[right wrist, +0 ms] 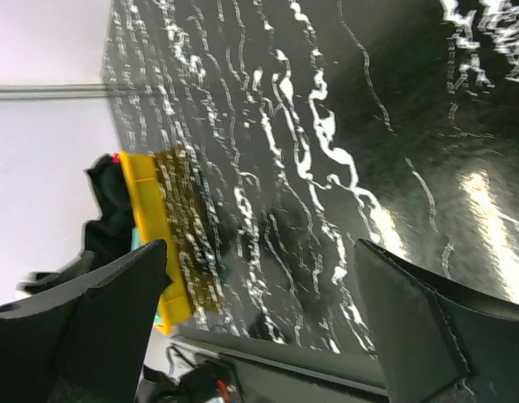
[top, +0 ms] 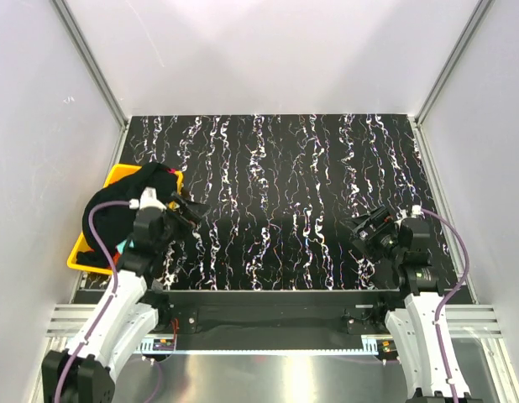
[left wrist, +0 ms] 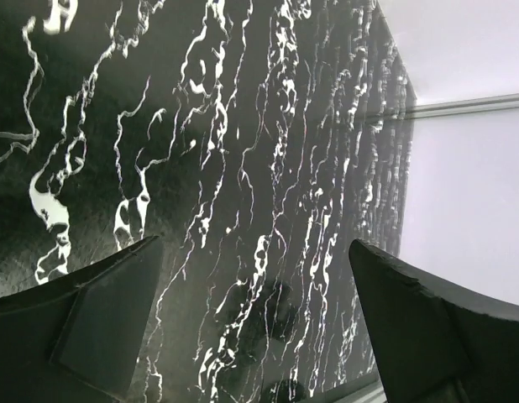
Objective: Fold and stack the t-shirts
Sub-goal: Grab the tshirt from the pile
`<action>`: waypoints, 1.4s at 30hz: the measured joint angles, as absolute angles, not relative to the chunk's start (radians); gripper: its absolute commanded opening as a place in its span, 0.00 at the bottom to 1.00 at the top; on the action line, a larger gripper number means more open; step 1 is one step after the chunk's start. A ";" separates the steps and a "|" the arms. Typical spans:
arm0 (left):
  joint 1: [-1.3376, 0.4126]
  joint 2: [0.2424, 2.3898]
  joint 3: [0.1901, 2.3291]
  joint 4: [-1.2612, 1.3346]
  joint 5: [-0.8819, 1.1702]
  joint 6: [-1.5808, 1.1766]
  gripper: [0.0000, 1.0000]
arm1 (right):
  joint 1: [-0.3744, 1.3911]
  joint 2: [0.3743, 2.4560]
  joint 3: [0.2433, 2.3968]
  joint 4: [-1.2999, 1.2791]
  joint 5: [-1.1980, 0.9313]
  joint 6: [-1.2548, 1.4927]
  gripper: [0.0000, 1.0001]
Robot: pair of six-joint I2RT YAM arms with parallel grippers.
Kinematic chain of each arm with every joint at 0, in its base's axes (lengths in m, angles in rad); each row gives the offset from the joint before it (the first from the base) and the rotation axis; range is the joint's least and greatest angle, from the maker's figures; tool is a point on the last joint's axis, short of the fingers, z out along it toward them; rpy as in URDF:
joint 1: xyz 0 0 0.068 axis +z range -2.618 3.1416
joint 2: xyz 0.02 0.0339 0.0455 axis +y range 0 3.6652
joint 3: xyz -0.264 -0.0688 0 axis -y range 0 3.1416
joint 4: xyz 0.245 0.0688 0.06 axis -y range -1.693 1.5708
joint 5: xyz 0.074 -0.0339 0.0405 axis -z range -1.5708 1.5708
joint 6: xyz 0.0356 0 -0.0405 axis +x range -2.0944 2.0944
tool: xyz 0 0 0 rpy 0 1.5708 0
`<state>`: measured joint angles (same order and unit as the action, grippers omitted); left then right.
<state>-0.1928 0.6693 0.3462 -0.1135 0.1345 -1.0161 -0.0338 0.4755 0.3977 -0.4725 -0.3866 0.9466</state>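
Note:
My left gripper is moving over the yellow bin, and the black t-shirt (top: 115, 220) is on top in the bin. My left gripper keeps moving over the bin until its open fingers close on the shirt's cloth (top: 135, 184).
A large black t-shirt (top: 117, 210) lies heaped in the yellow bin (top: 115, 176) at the table's left edge, with a bit of orange-red cloth (top: 117, 252) showing under it. In the right wrist view the black shirt (right wrist: 108, 201) and a sliver of turquoise cloth (right wrist: 137, 241) show behind the bin (right wrist: 150, 218). My left gripper (top: 188, 210) is open and empty just right of the bin, over bare table (left wrist: 251, 311). My right gripper (top: 366, 228) is open and empty over the table's right front part (right wrist: 259, 311).
The table top is black with white marble streaks (top: 276, 185). White walls with metal rails enclose it on the left, back and right. The table's front edge and the arm mounts lie below (top: 268, 294).

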 measured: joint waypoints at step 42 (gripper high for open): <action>0.133 1.356 1.216 -0.984 -0.441 -0.613 0.48 | 0.203 0.627 0.784 -0.752 -0.198 0.612 0.96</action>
